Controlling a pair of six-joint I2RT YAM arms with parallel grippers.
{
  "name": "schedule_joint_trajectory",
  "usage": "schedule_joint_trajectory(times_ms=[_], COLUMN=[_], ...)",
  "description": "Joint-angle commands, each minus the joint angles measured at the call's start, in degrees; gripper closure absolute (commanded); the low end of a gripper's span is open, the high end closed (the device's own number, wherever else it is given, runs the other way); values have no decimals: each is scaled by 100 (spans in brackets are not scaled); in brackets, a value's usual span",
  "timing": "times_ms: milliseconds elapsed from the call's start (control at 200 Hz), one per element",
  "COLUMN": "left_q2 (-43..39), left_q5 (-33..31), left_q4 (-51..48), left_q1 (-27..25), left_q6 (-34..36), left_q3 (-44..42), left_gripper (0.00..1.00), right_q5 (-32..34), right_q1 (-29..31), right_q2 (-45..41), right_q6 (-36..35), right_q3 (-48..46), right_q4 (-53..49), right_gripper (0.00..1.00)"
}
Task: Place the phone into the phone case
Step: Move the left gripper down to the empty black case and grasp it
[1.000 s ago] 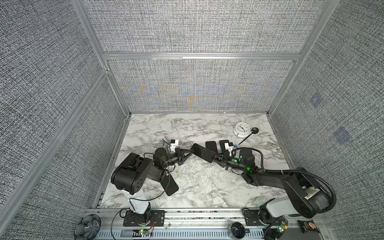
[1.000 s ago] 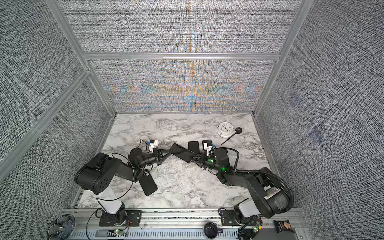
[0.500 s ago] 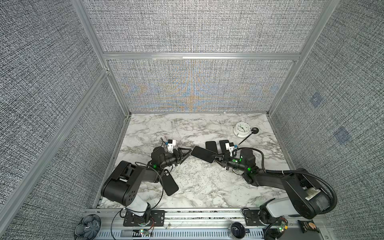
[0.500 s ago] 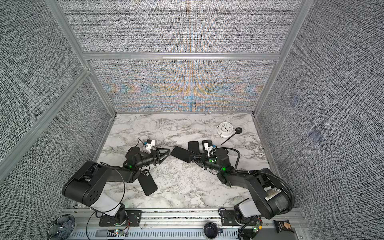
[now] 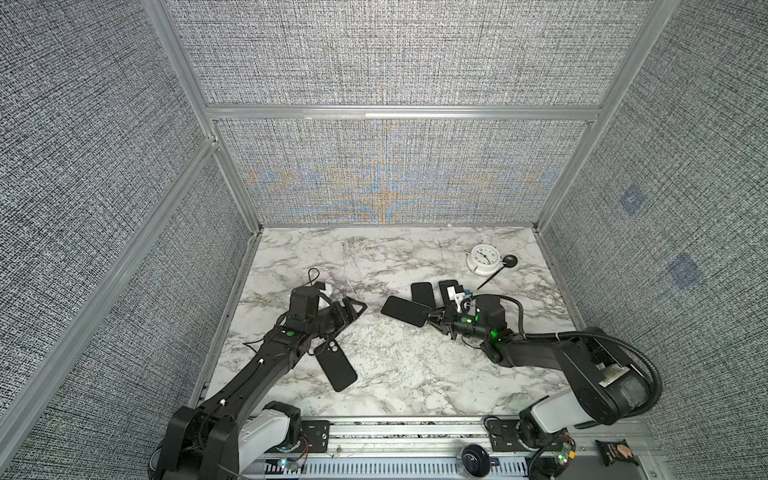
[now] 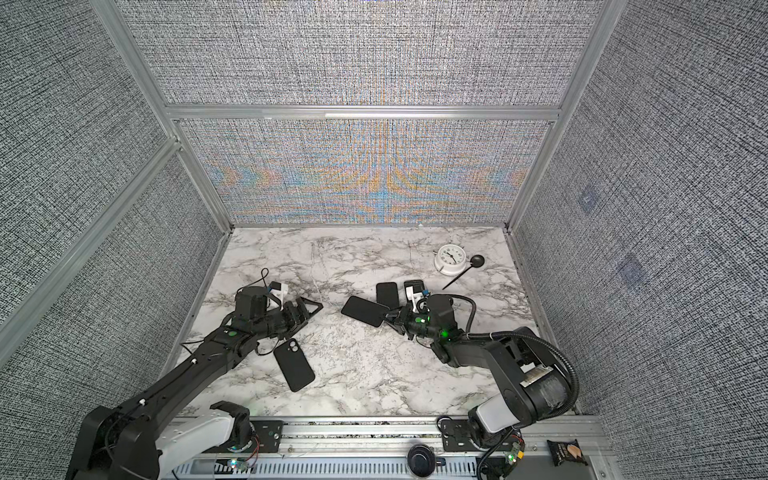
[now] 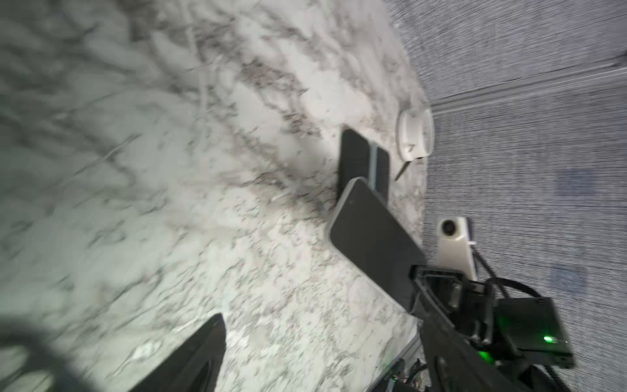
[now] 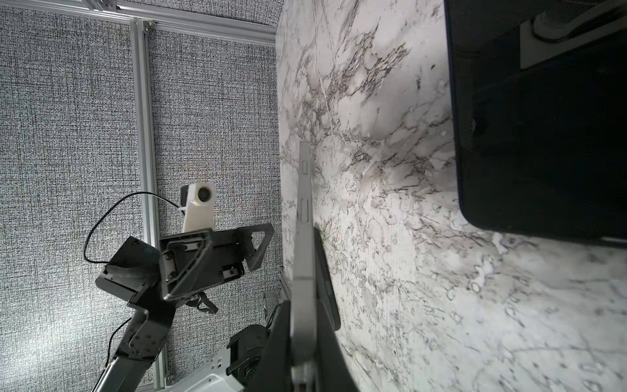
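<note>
The phone case (image 5: 338, 369) lies askew to the phone, so next I should push the case with my open left gripper and turn it in line first.
The phone (image 5: 403, 311), a black slab with a grey rim, hangs tilted above the marble in both top views, with my right gripper (image 5: 430, 318) shut on its near end. In the right wrist view the phone (image 8: 303, 220) is edge-on, clamped between the fingers (image 8: 281, 346). My left gripper (image 5: 351, 316) is open and empty, a short gap left of the phone's free end (image 6: 363, 311). The black phone case (image 5: 336, 365), camera cut-out showing, lies flat beside the left arm. The left wrist view, blurred, shows the phone (image 7: 373, 244) and both of its own fingers (image 7: 200, 356).
Two more dark slabs (image 5: 422, 294) (image 5: 448, 287) lie flat just behind the right gripper. A white clock (image 5: 482, 259) and a black long-handled spoon (image 5: 498, 270) sit at the back right. Mesh walls close in the table (image 5: 395, 374) on three sides.
My left gripper was shut on the phone's free end; it has let go, opened wide and drawn back left. The right gripper still holds the phone in nearly the same place.
</note>
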Motion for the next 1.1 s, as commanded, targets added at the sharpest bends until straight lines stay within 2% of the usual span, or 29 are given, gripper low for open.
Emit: schedule_joint_trajectory(times_ms=[0, 275, 390, 585, 705, 940, 1095], left_q2=[-104, -397, -461, -418, -426, -512, -415], left_q5=[-388, -1019, -934, -1370, -1329, -647, -446], left_q4=[-1838, -3407, -3391, -3658, -3418, -2170, -1816], left_q1=[11, 5, -75, -206, -206, -206, -215], left_q6=[373, 603, 387, 85, 39, -188, -311], left_q3=[92, 389, 252, 155, -78, -730, -879], left_gripper=[10, 12, 11, 11, 10, 8, 8], right_q5=[-216, -304, -299, -322, -322, -428, -411], right_q1=[9, 25, 37, 45, 40, 42, 48], right_q2=[77, 217, 233, 186, 205, 362, 370], right_q6=[-162, -306, -337, -437, -472, -370, -375], right_q3=[113, 200, 211, 245, 246, 296, 280], right_q4=[152, 47, 45, -132, -183, 7, 22], right_gripper=[96, 96, 97, 97, 97, 97, 97])
